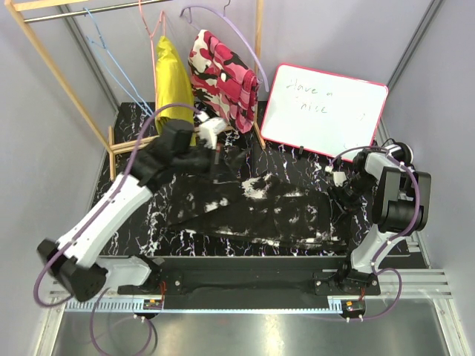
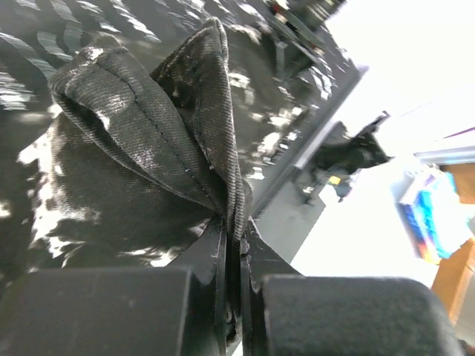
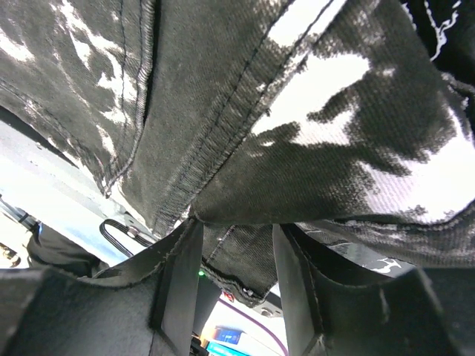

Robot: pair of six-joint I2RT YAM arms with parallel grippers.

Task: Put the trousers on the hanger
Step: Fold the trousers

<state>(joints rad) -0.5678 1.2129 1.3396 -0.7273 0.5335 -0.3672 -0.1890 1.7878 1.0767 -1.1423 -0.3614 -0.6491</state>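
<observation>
The trousers' fold (image 2: 159, 137) is pinched tight above the spread trousers. My left gripper goes on toward the trousers' end (image 1: 315, 202) by my right gripper before it lets go of the fold there.
The black trousers (image 1: 260, 211) with white blotches lie spread across the black table between the two arms. My left gripper (image 1: 226, 157) is at their far left end and is shut on a bunched fold of the fabric (image 2: 141, 126), pinched tight between the jaws (image 2: 236, 230). My right gripper (image 1: 343, 191) is at their right end; its jaws (image 3: 237, 237) stand apart, with the trouser fabric (image 3: 297, 111) draped over the tips and hanging loosely in the gap. The light-blue wire hanger (image 1: 111, 63) hangs on the wooden rack at the far left, apart from both grippers.
A pink wire hanger (image 1: 152, 30) holds a yellow garment (image 1: 172, 74). A lilac hanger (image 1: 230, 30) holds a pink camouflage garment (image 1: 223, 74). A whiteboard (image 1: 323, 111) leans at the back right. The wooden rack's legs (image 1: 67, 81) stand at the back left.
</observation>
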